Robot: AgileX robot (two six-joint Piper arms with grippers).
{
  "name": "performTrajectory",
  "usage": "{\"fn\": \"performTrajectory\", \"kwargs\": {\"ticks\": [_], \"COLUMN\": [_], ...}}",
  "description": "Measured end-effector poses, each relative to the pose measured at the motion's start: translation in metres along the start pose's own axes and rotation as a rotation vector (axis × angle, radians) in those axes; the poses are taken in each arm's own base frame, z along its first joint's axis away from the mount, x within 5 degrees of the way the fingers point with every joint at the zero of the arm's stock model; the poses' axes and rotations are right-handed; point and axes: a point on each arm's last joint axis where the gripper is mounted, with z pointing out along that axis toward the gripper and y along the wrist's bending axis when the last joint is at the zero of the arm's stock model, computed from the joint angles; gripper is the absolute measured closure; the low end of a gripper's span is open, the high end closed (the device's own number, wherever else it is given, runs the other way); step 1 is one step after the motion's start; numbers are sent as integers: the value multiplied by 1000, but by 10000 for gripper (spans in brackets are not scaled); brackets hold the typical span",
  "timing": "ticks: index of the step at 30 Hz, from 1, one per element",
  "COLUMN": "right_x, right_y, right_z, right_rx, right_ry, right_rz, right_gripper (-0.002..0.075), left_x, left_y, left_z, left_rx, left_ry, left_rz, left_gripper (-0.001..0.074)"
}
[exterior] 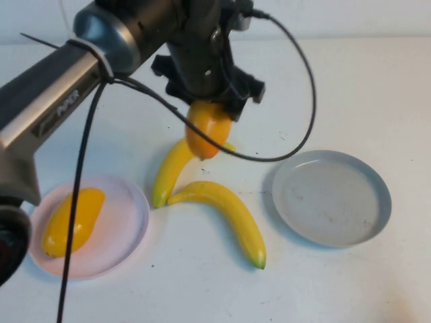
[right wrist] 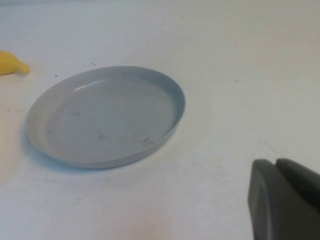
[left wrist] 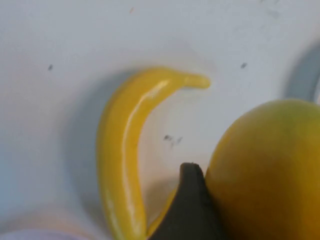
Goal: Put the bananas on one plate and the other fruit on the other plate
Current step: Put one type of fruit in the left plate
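Observation:
Free space (exterior: 120, 225) shows beside the mango-like fruit on the pink plate (exterior: 108, 245), so the robot's left gripper should bring its matching fruit over before it lets it go there.
My left gripper (exterior: 205, 128) is shut on an orange-yellow mango-like fruit (exterior: 205, 129) and holds it above the table's middle, over one banana's far end. The fruit also fills the left wrist view (left wrist: 265, 175) beside a dark finger (left wrist: 187, 205). Two yellow bananas lie below: one (exterior: 170, 171) near the pink plate, also in the left wrist view (left wrist: 125, 150), and one (exterior: 229, 217) nearer me. The second mango-like fruit (exterior: 73, 221) lies on the pale pink plate (exterior: 124, 232) at the left. The grey plate (exterior: 331, 197) at the right is empty, as the right wrist view (right wrist: 105, 117) shows. My right gripper (right wrist: 280, 200) is shut beside it.
A black cable (exterior: 296, 101) loops from the left arm down over the table between the held fruit and the grey plate. A banana tip (right wrist: 12, 64) shows left of the grey plate in the right wrist view. The table is plain white.

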Motion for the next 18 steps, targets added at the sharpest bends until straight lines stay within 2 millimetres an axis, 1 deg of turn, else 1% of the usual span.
{"fn": "performTrajectory", "kwargs": {"ticks": [3,4,7,9,11,15,18], "right_x": [0,0,0,0,0,0,0], "right_y": [0,0,0,0,0,0,0], "right_z": [0,0,0,0,0,0,0], "right_rx": [0,0,0,0,0,0,0], "right_ry": [0,0,0,0,0,0,0], "right_rz": [0,0,0,0,1,1,1], "right_gripper": [741,741,741,741,741,742,742], "left_x": [25,33,53,65,77,100,116], "left_y": [13,17,27,36,47,67,80], "left_z": [9,9,1,-8,-12,-4,11], "left_rx": [-45,-54,-68,-85,-114,-162,-189], "left_ry": [100,124,171,184,205,277,332], "left_rz": [-2,-3,-17,-27,-44,-134,-179], "left_gripper": [252,252,252,252,252,252,252]}}
